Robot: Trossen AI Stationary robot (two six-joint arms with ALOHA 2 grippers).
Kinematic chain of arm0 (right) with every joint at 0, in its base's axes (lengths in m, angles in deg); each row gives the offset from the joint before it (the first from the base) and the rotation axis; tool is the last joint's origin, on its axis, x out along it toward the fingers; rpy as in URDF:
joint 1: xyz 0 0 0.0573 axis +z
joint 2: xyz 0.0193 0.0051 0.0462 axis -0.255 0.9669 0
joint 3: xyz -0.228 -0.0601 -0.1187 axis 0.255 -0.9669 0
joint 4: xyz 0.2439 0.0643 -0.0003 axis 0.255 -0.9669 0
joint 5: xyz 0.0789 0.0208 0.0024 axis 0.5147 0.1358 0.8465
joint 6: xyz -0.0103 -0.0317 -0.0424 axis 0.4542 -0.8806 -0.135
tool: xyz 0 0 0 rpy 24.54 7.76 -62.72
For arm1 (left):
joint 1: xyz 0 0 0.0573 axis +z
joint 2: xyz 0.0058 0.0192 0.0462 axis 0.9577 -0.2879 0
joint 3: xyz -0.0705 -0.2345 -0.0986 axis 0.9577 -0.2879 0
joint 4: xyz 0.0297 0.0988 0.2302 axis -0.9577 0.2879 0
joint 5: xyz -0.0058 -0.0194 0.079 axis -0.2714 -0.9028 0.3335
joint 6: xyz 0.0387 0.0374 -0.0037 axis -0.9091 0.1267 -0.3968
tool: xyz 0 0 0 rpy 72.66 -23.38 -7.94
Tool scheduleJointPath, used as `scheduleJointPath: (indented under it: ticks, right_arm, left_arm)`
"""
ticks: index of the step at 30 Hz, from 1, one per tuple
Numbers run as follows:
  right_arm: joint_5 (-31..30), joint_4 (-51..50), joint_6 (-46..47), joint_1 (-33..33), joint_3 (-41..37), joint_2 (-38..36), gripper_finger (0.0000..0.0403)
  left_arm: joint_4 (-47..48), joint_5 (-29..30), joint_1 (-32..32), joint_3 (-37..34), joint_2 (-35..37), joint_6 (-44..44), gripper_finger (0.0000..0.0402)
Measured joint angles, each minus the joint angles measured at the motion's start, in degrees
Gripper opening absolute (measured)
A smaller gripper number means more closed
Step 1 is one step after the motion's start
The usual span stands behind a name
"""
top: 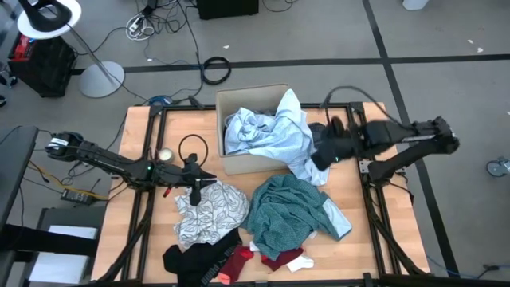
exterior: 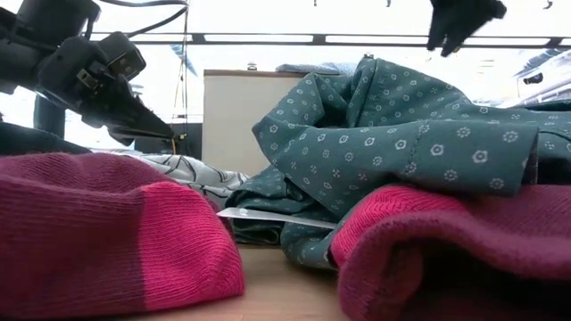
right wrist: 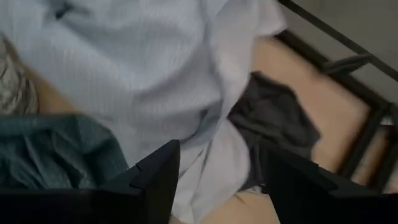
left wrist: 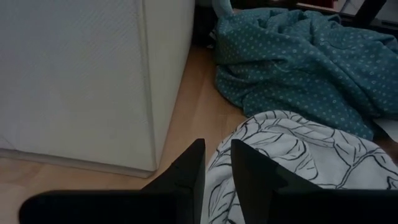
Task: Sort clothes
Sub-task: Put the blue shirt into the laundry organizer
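Observation:
My gripper will lift the pale blue garment's hanging part (top: 305, 164), and that part should fold into the box alone, because it hangs loosely over the dark grey cloth (right wrist: 275, 118).
A tan box (top: 239, 159) holds a pale blue garment (top: 271, 131) that spills over its right wall onto the table. A teal dotted garment (top: 287, 211), a white leaf-patterned garment (top: 209, 211), a black garment (top: 191, 259) and red socks (top: 267, 259) lie near the front edge. My left gripper (top: 195, 195) is part open, just above the white garment's (left wrist: 298, 162) far-left edge, beside the box wall (left wrist: 81, 81). My right gripper (top: 319, 158) is open above the pale blue garment's hanging part (right wrist: 205, 124) and a dark grey cloth (right wrist: 273, 118).
The box stands at the table's far middle. Bare wood (top: 143, 135) shows on the left of the box and at the right front corner (top: 374, 239). Dark frame bars (top: 374, 207) run along the table's sides. Cables and a lamp base lie on the floor beyond.

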Motion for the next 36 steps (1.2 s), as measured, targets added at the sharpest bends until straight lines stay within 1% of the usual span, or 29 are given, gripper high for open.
scheduleJointPath:
  ticks: [5,10,16,19,22,24,26,28,30,31,33,36]
  right_arm:
    - [-0.1,12.0,-0.6,4.8,-16.2,-5.2,0.0219]
    - [0.3,23.9,-2.0,6.0,-29.6,-5.9,0.0219]
    - [0.3,43.8,-8.4,5.3,-41.4,-4.9,0.0215]
    - [0.4,54.7,-11.7,4.1,-46.8,-4.9,0.0209]
    - [0.3,63.5,-15.2,2.3,-51.1,-4.9,0.0204]
    - [0.3,66.7,-16.2,1.0,-53.0,-4.9,0.0196]
    - [0.3,67.9,-16.4,-0.2,-53.2,-4.9,0.017]
    - [0.3,67.9,-16.7,-1.0,-52.8,-4.9,0.0116]
    - [0.5,67.6,-18.0,-1.3,-52.0,-5.2,0.0045]
    - [0.6,67.6,-19.1,-1.3,-51.4,-5.4,0.0023]
    - [0.6,66.9,-19.4,-1.3,-49.4,-5.4,0.0015]
    - [0.4,61.7,-19.8,-1.3,-44.0,-5.4,0.0006]
  left_arm:
    - [-0.3,0.0,0.0,0.0,0.0,0.1,0.0083]
    - [-0.7,0.0,0.0,0.0,0.0,0.1,0.0083]
    - [-0.7,0.0,0.0,0.0,0.0,0.3,0.0083]
    - [-0.7,0.0,0.0,0.0,0.0,0.3,0.0083]
    - [-0.7,0.0,0.0,0.0,0.0,0.3,0.0083]
    - [-0.7,0.0,0.0,0.0,0.0,0.3,0.0083]
    - [-0.7,0.0,0.0,0.0,0.0,0.3,0.0083]
    - [-0.6,0.0,0.0,0.0,0.0,0.3,0.0083]
    - [-0.6,0.0,0.0,0.0,0.0,0.3,0.0083]
    - [-0.6,0.0,0.0,0.0,0.0,0.3,0.0083]
    - [-0.6,0.0,0.0,0.0,0.0,0.4,0.0083]
    - [-0.6,0.0,0.0,0.0,0.0,0.4,0.0083]
